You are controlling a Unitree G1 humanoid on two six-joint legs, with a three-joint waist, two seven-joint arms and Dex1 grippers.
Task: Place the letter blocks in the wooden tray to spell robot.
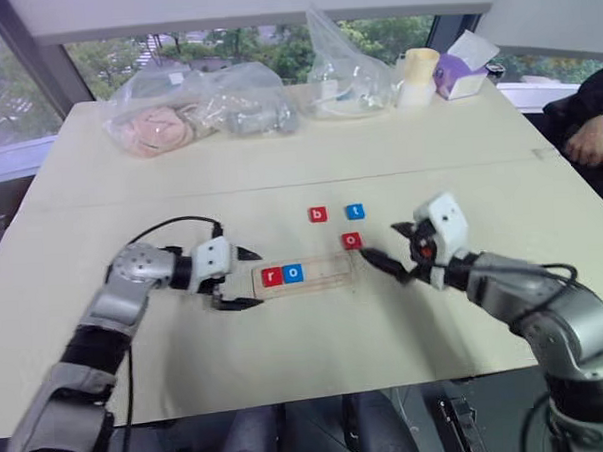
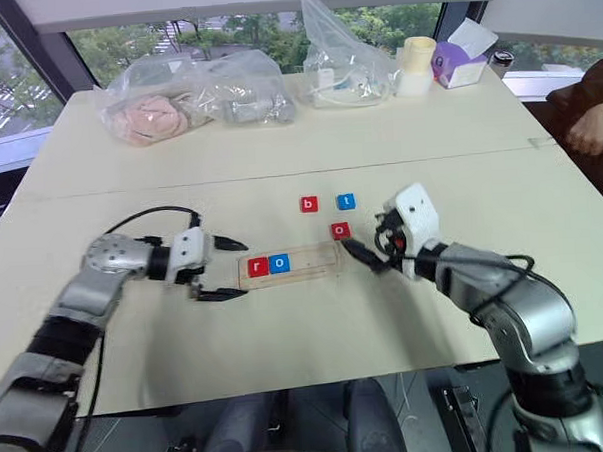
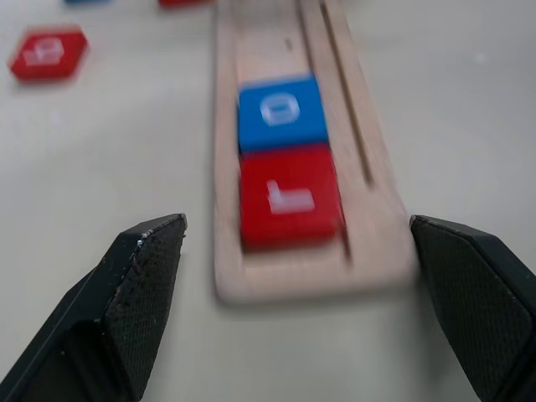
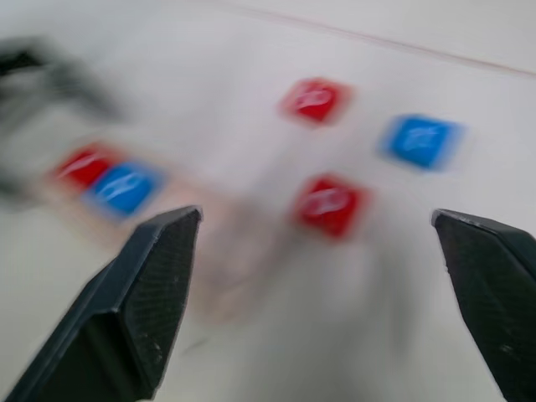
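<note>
The tray reads "ro" (image 1: 283,275) and the red "b" block (image 1: 318,214) lies free, so my right gripper keeps moving, open, until its fingers are around that block.
The wooden tray (image 1: 328,270) lies at the table's middle with a red "r" block (image 1: 272,277) and a blue "o" block (image 1: 294,273) side by side at its left end. Loose on the table behind it are a red "b" block (image 1: 318,214), a blue "t" block (image 1: 354,212) and a red "o" block (image 1: 351,241), the last just off the tray's right end. My left gripper (image 1: 246,278) stands open at the tray's left end, holding nothing. On the other side, just right of the red "o", my right gripper (image 1: 388,247) is open and empty.
Clear plastic bags (image 1: 201,110) with soft items lie along the table's far edge, beside another bag (image 1: 345,74), a pale cup (image 1: 415,76) and a purple tissue box (image 1: 462,69). A person's hand (image 1: 590,138) rests at the right edge.
</note>
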